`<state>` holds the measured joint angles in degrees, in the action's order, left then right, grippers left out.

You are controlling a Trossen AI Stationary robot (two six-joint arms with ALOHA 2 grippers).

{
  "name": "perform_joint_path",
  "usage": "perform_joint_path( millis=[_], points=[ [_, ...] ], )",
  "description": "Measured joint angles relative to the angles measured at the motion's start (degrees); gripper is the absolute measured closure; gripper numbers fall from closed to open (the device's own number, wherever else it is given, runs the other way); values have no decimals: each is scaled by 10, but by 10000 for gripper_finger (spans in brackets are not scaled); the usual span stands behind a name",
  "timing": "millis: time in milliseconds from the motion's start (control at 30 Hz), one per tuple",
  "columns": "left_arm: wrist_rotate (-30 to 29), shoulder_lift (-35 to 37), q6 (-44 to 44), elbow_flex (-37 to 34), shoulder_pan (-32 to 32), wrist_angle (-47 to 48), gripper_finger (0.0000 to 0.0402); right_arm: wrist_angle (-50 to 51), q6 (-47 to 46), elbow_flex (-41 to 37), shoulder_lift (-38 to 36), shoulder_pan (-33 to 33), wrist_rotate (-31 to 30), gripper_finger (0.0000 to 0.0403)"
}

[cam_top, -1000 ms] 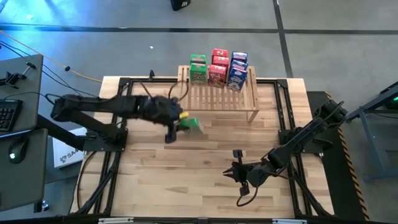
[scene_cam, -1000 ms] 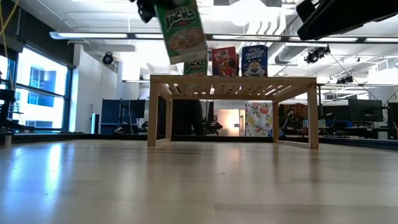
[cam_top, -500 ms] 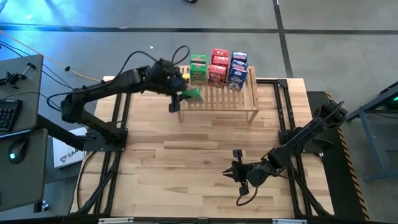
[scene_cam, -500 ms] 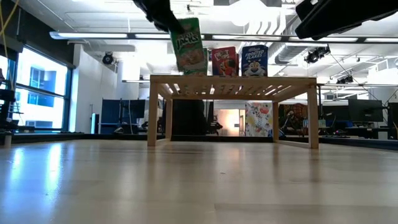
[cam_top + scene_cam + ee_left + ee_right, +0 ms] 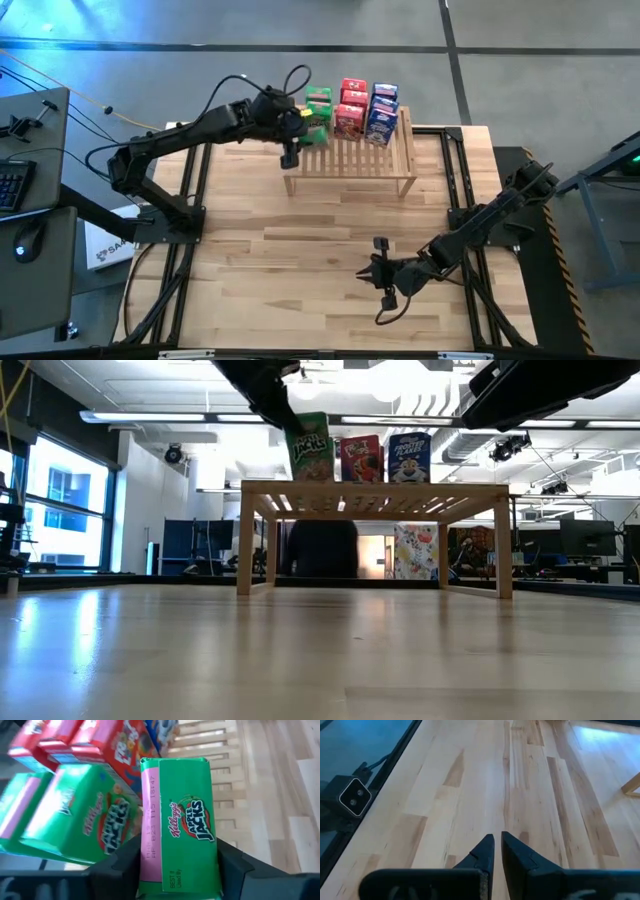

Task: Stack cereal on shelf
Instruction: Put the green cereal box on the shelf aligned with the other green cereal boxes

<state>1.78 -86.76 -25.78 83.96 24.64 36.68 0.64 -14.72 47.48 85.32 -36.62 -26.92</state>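
The green box (image 5: 311, 450) sits at a slant on the shelf's slats, so the robot's left gripper should open to let it settle flat and then, with fingers closed, push its outer side (image 5: 292, 462) into line.
My left gripper (image 5: 293, 128) is over the far left end of the shelf (image 5: 350, 160), shut on a green cereal box (image 5: 177, 830). In the low view this box (image 5: 310, 448) stands upright with its bottom edge level with the slatted top. Whether it rests there I cannot tell. Just past it, more green boxes (image 5: 75, 815), red boxes (image 5: 352, 105) and blue-and-white boxes (image 5: 382, 112) stand on the shelf's far part. My right gripper (image 5: 383, 285) hangs shut low over the table's near right area, with nothing in it. My left gripper pinches the green box between its two fingers, one finger (image 5: 127, 862) on each of two opposite sides (image 5: 150, 860), at the end nearest the wrist. The fingers come from the table's left, slanting down. The box is upright, beside the other green boxes.
The near slats of the shelf (image 5: 360, 165) are bare. Bare wooden table top (image 5: 300, 260) spreads in front of the shelf. Black frame rails (image 5: 200, 200) run along the table's left and right sides.
My left gripper has carried the green box from over the table in front of the shelf toward the far edge, to the shelf's far left end. The box has turned from tilted to upright and now sits beside the green boxes.
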Motion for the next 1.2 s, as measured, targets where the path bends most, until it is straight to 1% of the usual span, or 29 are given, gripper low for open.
perform_joint_path(
  millis=[233,400,667,767,933,1033,1100,1133,1200],
  points=[
    [-9,0,5,0,1,-6,199,0,-4,0,0,0,0,382],
    [-10,0,6,0,1,-8,181,0,-9,0,0,0,0,382],
    [-17,9,0,0,1,-24,176,0,-9,0,0,0,1,382],
    [-18,16,0,15,1,-19,176,0,-9,0,0,0,2,382],
    [-19,45,11,29,-1,0,176,0,-9,0,0,0,2,382],
    [-34,69,36,28,-9,53,186,0,-12,0,0,0,2,382],
    [-50,86,59,10,-24,74,204,0,-16,0,0,0,2,382],
    [-54,97,73,-11,-33,67,216,1,-18,0,0,-1,1,382],
    [-61,118,97,-71,-49,24,245,2,-16,0,0,-2,1,382]
  ],
)
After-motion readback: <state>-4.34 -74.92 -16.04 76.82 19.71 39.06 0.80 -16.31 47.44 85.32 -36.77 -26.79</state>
